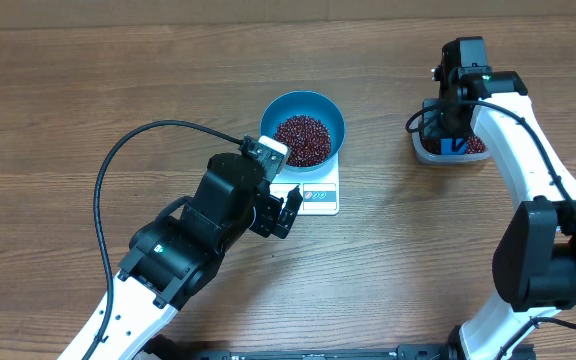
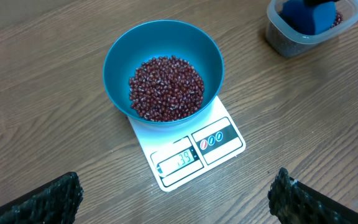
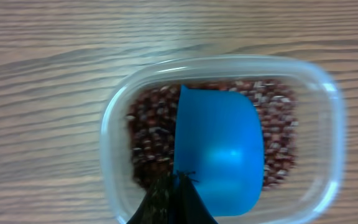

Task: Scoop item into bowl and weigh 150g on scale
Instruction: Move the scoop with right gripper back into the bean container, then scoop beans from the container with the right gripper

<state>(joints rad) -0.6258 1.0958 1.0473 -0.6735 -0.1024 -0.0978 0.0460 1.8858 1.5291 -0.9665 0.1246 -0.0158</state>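
Observation:
My right gripper points the blue scoop [image 1: 453, 146] steeply down into the clear container's beans, so it should level the scoop, opening up, before taking beans to the blue bowl [image 1: 304, 132].
The blue bowl [image 1: 276, 112] [image 2: 120, 68] stands on the white scale [image 1: 316, 196] [image 2: 219, 140], whose display is lit. A heap of dark red-brown beans [image 1: 303, 139] [image 2: 166, 87] lies in the bowl. My left gripper [image 1: 280, 212] [image 2: 176, 193] hovers open just in front of the scale, its fingers wide apart with nothing between them. At the right, my right gripper [image 1: 455, 130] [image 3: 179, 179] is shut on the small blue scoop [image 3: 222, 152] [image 2: 306, 15]. The scoop sits inside the clear container [image 3: 334, 124] [image 1: 425, 150] [image 2: 284, 43], over more beans [image 3: 149, 137].
The left arm's black cable [image 1: 118, 170] loops over the table to the left of the bowl. The right arm [image 1: 528, 170] runs along the right side, from the front edge up to the container.

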